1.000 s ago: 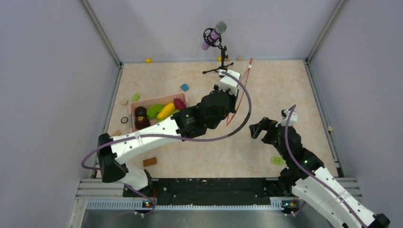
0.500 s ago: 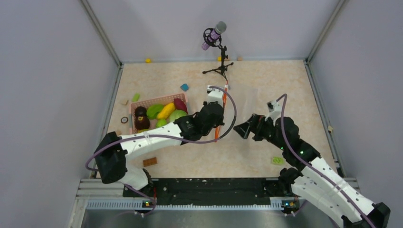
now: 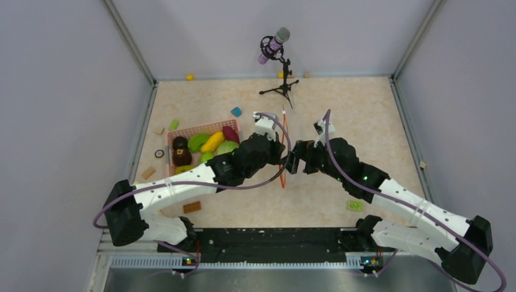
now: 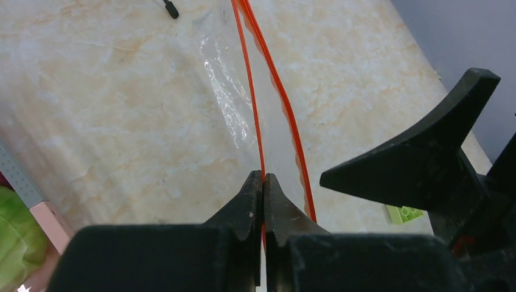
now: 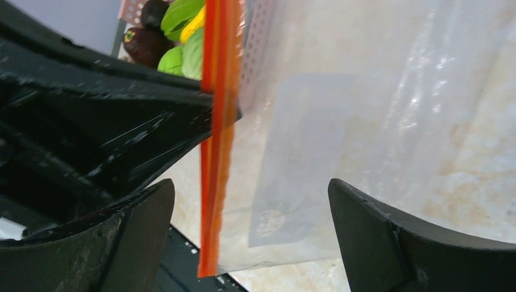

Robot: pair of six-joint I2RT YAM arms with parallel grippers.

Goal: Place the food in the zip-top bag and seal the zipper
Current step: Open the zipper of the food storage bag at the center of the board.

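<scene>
The zipper's lips [image 4: 266,91] are only a little apart, so next my right gripper grabs the free lip [image 4: 295,134] and keeps the bag open before my left gripper gets the food.
My left gripper [image 4: 263,176] is shut on one lip of the zip-top bag's orange-red zipper [image 4: 277,79]; the two lips stand slightly apart. The clear bag [image 5: 341,109] with its white label patch [image 5: 298,158] lies between the wide-apart fingers of my open right gripper [image 5: 248,185], which touch nothing. From above, the two grippers meet at the zipper [image 3: 284,131] in mid-table, left gripper [image 3: 277,157] facing right gripper [image 3: 293,163]. The food [image 3: 212,143], brown, maroon, yellow and green pieces, lies in the pink basket [image 3: 201,128] to the left.
A microphone on a tripod [image 3: 277,55] stands at the back. Loose blocks lie about: blue [image 3: 236,112], green [image 3: 174,124], tan [image 3: 192,207] and a light green one [image 3: 355,205] near the right arm. Walls close in on three sides.
My left gripper has drawn the zipper strip down and toward the near left. The right arm has swung left until its open fingers straddle the bag's edge.
</scene>
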